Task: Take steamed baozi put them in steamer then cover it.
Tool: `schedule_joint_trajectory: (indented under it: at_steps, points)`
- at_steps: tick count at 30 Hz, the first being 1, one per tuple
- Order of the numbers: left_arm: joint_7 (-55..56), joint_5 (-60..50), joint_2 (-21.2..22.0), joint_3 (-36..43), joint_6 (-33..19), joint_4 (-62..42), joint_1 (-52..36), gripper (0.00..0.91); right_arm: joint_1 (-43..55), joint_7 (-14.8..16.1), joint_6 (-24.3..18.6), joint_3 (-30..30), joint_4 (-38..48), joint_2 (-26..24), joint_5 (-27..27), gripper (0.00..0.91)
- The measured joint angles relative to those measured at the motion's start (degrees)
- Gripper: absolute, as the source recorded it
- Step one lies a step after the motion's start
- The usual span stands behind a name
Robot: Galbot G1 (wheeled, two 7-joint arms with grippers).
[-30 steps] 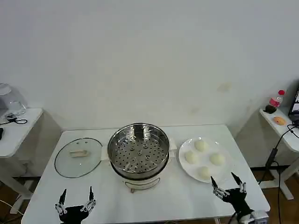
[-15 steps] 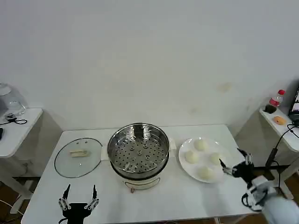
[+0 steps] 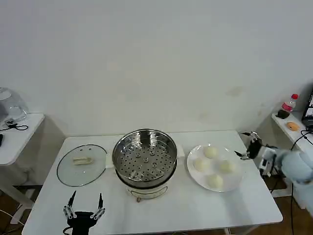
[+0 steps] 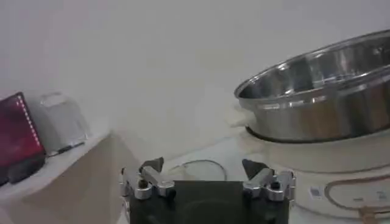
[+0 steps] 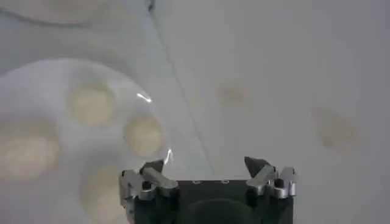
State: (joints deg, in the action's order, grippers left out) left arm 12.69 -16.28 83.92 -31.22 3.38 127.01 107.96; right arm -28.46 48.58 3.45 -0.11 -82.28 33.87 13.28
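I see clear gaps (image 3: pixel 213 166) between the baozi on the plate, so the steamed baozi (image 3: pixel 210 152) will come away by itself and its neighbours will stay in place when I lift it.
The steamer (image 3: pixel 145 159), a shiny steel pot with a perforated tray on a white base, stands uncovered at the table's centre. Its cover (image 3: pixel 82 164), a glass lid with a cream handle, lies flat to its left. Several cream baozi (image 3: pixel 210 152) rest on a white plate (image 3: pixel 234 181) to the right. My right gripper (image 3: pixel 240 144) hovers open just beyond the plate's right rim, above the table. In the right wrist view the open gripper (image 5: pixel 204 164) sits beside the baozi (image 5: pixel 144 135). My left gripper (image 3: pixel 84 208) is open at the table's front left, facing the steamer (image 4: pixel 317 103) and cover (image 4: pixel 196 170).
A small side table (image 3: pixel 14 134) with a clear container stands at the left. Another side table at the right carries a red-capped bottle (image 3: pixel 289 104). Bare white tabletop lies in front of the steamer and plate.
My right gripper has swung from the table's front right edge up and back to the right side of the plate. The left gripper has shifted slightly at the front.
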Motion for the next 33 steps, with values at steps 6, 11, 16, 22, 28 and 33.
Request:
schedule_joint_trajectory:
  at_steps: [6, 11, 16, 22, 28, 33]
  points:
    - [0.1, 0.31, -0.27, -0.76, 0.05, 0.55, -0.62, 0.907, 13.63, 7.72, -3.34, -13.67, 8.19, 2.72, 1.66, 0.907]
    - [0.02, 0.53, -0.36, -1.39, 0.12, 0.78, -1.27, 0.907, 20.1, 11.43, -5.12, -21.62, 15.22, 6.25, 3.3, 0.907]
    - [-0.23, 0.79, -0.41, -1.89, 0.16, 0.76, -1.64, 0.907, 23.66, 13.05, -6.23, -26.34, 21.74, 9.99, 4.19, 0.907]
    - [-0.26, 1.34, -0.53, -2.73, 0.1, 0.81, -1.55, 0.907, 26.05, 13.46, -7.19, -29.01, 28.96, 14.83, 5.73, 0.907]
    - [-0.19, 1.62, -0.5, -3.48, -0.04, 0.91, -1.5, 0.907, 27.2, 12.69, -8.32, -29.85, 35.44, 20.15, 7.82, 0.907]
    - [-0.16, 1.65, -0.46, -3.91, -0.1, 1.02, -1.5, 0.907, 27.84, 12.27, -9.02, -30.15, 40.37, 24.41, 9.77, 0.907]
